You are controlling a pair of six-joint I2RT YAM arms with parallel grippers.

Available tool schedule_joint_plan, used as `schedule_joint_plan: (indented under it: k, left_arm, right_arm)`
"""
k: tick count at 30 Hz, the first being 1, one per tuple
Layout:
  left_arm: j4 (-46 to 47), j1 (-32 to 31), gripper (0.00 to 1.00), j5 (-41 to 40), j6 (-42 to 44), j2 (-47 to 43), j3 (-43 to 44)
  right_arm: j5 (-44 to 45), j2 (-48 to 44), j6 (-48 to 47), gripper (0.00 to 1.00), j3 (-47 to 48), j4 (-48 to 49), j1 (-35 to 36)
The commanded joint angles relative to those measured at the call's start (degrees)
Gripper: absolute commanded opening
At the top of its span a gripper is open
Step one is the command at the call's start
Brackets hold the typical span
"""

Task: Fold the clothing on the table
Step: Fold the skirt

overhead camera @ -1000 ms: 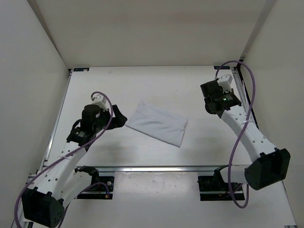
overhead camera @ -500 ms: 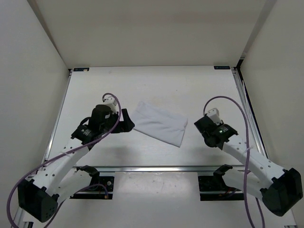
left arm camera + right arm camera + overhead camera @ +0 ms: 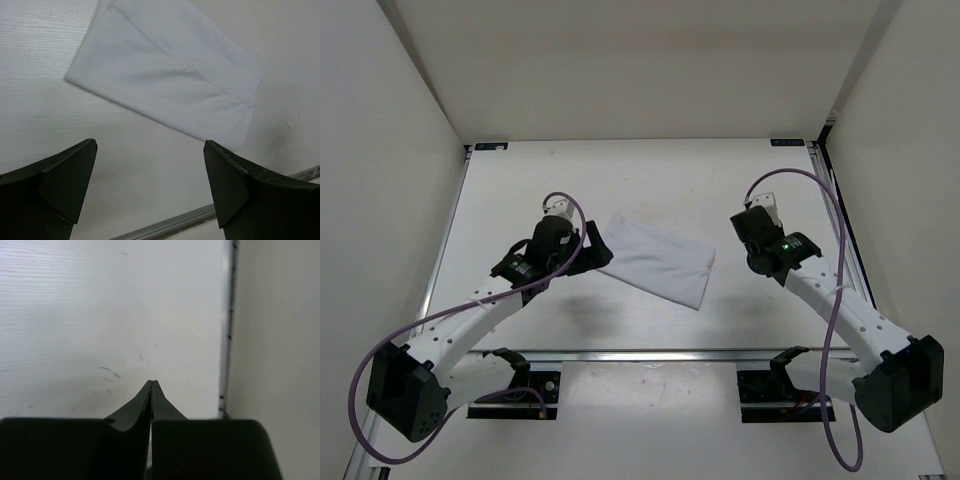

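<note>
My left gripper should push down on the clothing's other end [image 3: 117, 55] and turn the clothing straight first, because it lies at a slant with its short edge [image 3: 707, 280] toward my right gripper.
The clothing [image 3: 655, 260] is a white folded rectangle lying flat and slanted in the middle of the table [image 3: 520, 190]. My left gripper [image 3: 599, 249] stands open at its left corner, with nothing between the fingers. In the left wrist view the clothing [image 3: 170, 75] lies just ahead of the left gripper [image 3: 150, 150], with bare table under the spread fingers [image 3: 65, 185]. My right gripper [image 3: 744, 219] is shut and empty, a short way right of the clothing. In the right wrist view the right gripper [image 3: 151, 384] points over bare table [image 3: 100, 315]; no clothing shows there.
White walls [image 3: 620, 70] enclose the table on three sides. A metal rail [image 3: 640, 354] runs along the front edge, also seen in the left wrist view as the rail [image 3: 165, 226]. The right wall [image 3: 275, 340] and its edge strip [image 3: 227, 330] stand close to the right gripper.
The left gripper has advanced rightward to the clothing's left corner, still open. The right arm swung from the far right corner toward the front, then back up beside the clothing, staying shut.
</note>
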Motion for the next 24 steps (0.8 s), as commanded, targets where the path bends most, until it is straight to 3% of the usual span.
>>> schedule_joint_plan:
  k: [1, 4, 5, 7, 9, 11, 15, 18, 21, 24]
  left_arm:
    - [2.8, 1.7, 0.99, 1.2, -2.2, 0.3, 1.2]
    - [2.8, 1.2, 0.99, 0.2, -2.9, 1.3, 2.0]
    - [3.1, 0.6, 0.99, -0.7, -3.8, 2.0, 2.1]
    - [2.9, -1.7, 0.99, -3.7, -5.2, 2.9, 3.9]
    - [0.8, -4.4, 0.98, -7.3, -8.7, 6.0, 6.0]
    - [-1.3, -5.2, 0.99, -6.3, -15.3, 9.1, 7.1]
    - [1.0, -7.3, 0.98, -2.5, -18.5, 14.5, 6.6]
    - [3.8, -7.1, 0.99, 0.5, -18.4, 16.5, 5.9]
    - [6.0, -6.2, 0.98, 3.0, -17.1, 17.6, 4.5]
    - [6.6, -4.0, 0.99, 4.3, -14.7, 19.3, 4.2]
  right_arm:
    - [-19.2, -3.6, -13.0, 0.00, -0.6, 15.4, -3.7]
    - [-21.2, -2.4, -18.7, 0.00, -2.1, 38.3, -3.0]
    - [-28.5, -2.6, -20.4, 0.00, -1.3, 43.7, -4.2]
    - [-38.5, -2.3, -21.4, 0.30, -1.6, 48.4, -5.0]
    - [-46.6, -0.6, -22.6, 0.30, -1.4, 44.6, -6.1]
    - [-58.7, 1.6, -25.7, 0.43, -1.2, 38.5, -7.2]
    - [-66.7, 5.2, -30.8, 0.59, 0.4, 23.8, -9.7]
    - [-66.0, 10.6, -31.2, 0.61, -0.2, 20.5, -12.4]
    - [-78.6, 13.8, -29.4, 0.63, -0.6, 19.6, -19.5]
    - [-85.7, 15.4, -26.1, 0.63, 0.4, 19.7, -25.2]
